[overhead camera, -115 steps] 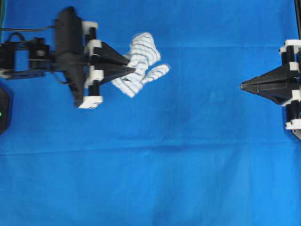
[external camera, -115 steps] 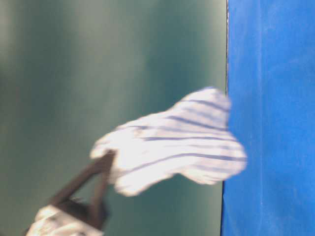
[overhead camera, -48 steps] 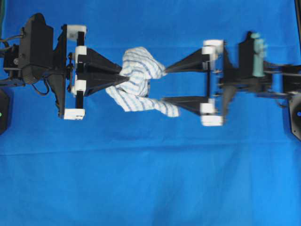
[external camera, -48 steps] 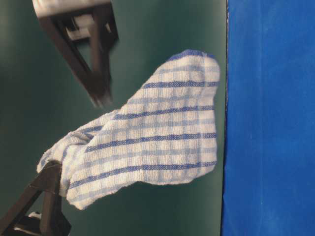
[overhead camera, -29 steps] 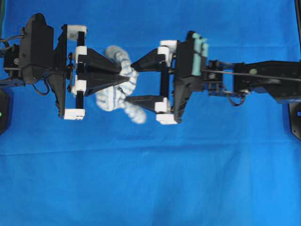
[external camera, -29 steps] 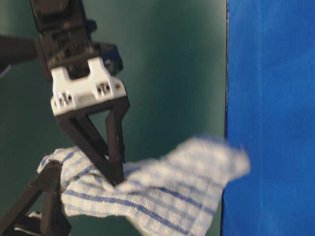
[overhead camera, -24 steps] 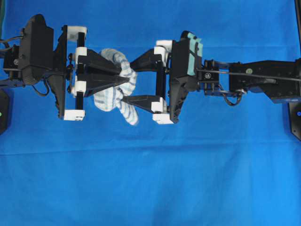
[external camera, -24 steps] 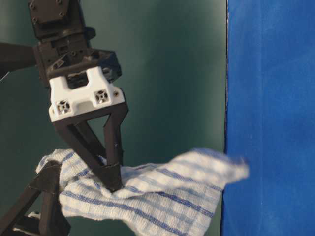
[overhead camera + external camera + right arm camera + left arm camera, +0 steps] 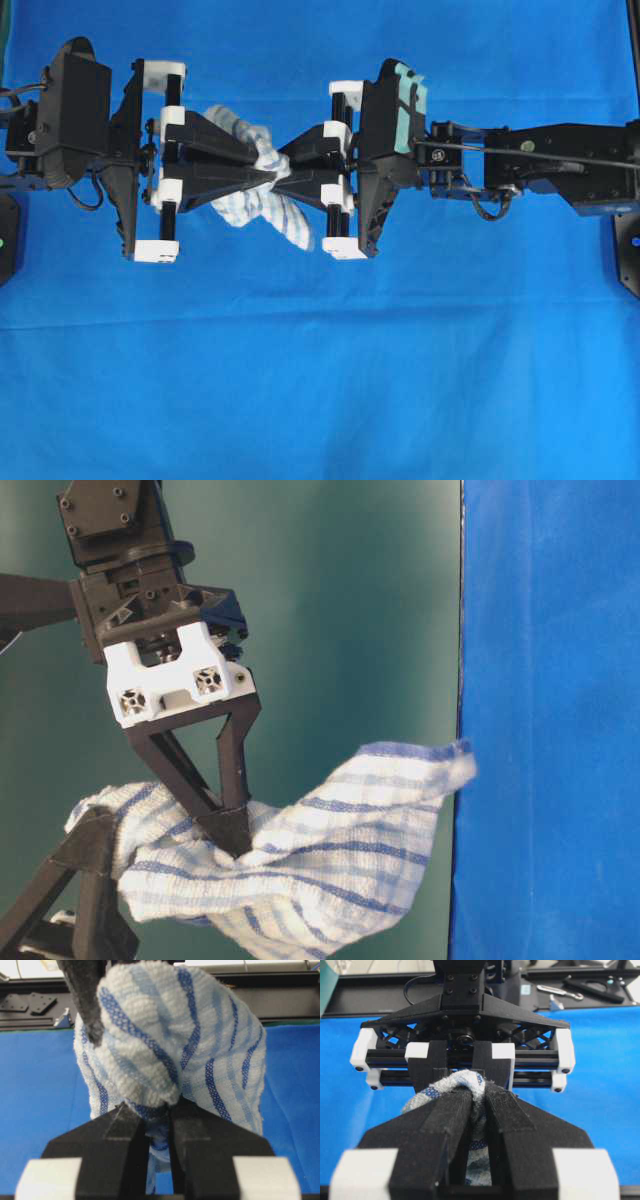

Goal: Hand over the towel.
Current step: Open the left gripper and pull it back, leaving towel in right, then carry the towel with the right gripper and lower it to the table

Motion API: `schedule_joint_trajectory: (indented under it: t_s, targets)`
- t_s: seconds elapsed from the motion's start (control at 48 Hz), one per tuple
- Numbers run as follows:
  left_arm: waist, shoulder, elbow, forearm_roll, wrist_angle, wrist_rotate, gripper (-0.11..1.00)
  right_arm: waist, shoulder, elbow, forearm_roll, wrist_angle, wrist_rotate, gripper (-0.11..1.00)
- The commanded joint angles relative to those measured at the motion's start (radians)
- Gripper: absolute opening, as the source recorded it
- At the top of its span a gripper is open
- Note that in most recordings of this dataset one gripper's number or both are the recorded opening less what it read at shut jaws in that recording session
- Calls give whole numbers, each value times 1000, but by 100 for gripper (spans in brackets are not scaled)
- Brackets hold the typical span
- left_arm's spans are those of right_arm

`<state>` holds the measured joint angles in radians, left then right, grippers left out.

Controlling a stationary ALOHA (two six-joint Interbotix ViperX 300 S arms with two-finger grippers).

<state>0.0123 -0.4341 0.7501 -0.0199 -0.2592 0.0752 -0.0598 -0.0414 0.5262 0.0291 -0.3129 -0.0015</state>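
Observation:
Both grippers are pinching the bunched towel (image 9: pixel 268 156). My left gripper should open and move away before my right gripper puts the towel down on the blue cloth (image 9: pixel 320 264).
The towel (image 9: pixel 268 203), white with thin blue and grey stripes, hangs in the air between my two grippers above the blue cloth. My left gripper (image 9: pixel 270 172) is shut on one bunched part of it; the cloth shows pinched between its fingers in the left wrist view (image 9: pixel 476 1091). My right gripper (image 9: pixel 283 176) meets it tip to tip and is shut on the towel too; the towel (image 9: pixel 170 1040) bulges over its closed jaws. In the table-level view the towel (image 9: pixel 330 865) sags toward the cloth, with the right gripper (image 9: pixel 228 830) pinching it from the side.
A large plain blue cloth (image 9: pixel 330 380) covers the table under both arms. Dark arm bases stand at the left edge (image 9: pixel 8 230) and the right edge (image 9: pixel 628 250).
My right gripper has reached in from the right with open jaws and closed them on the towel. The left gripper stayed shut on it. The towel's loose end swung down.

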Motion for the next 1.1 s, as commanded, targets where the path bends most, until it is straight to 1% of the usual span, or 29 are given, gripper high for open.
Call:
schedule_joint_trajectory:
  t_s: [0.0,0.229,0.271,0.354,0.417,0.438,0.5,0.562,0.604,0.75,0.833,0.979,1.083]
  targets:
    - [-2,-6,-18,0,-18,-2,5,-3,-20,-17,0,0,-2,13]
    - [9,-12,-12,-2,-21,-5,6,-3,-54,6,-2,2,3,13]
    - [8,-15,-9,0,-26,-8,8,-3,-64,18,0,2,6,13]
    - [9,-28,0,-2,-32,-9,28,-3,-95,44,-2,3,11,13]
    - [8,-48,14,0,-38,-9,46,-2,-124,72,0,3,12,13]
    - [9,-55,18,-2,-38,-9,55,-2,-135,83,0,2,12,13]
    - [11,-81,37,-2,-38,-8,72,0,-173,117,3,3,14,13]
    - [11,-114,58,0,-38,-8,85,2,-219,158,3,3,14,13]
    - [11,-140,74,0,-38,-8,91,3,-262,193,5,3,15,13]
    - [11,-235,121,0,-31,-14,92,5,-402,298,12,6,28,13]
    - [11,-278,147,0,-29,-14,92,5,-472,341,15,25,32,13]
    - [11,-331,183,-2,-31,-14,92,5,-569,393,18,72,32,13]
    - [11,-347,193,0,-29,-14,92,5,-598,408,25,78,32,13]
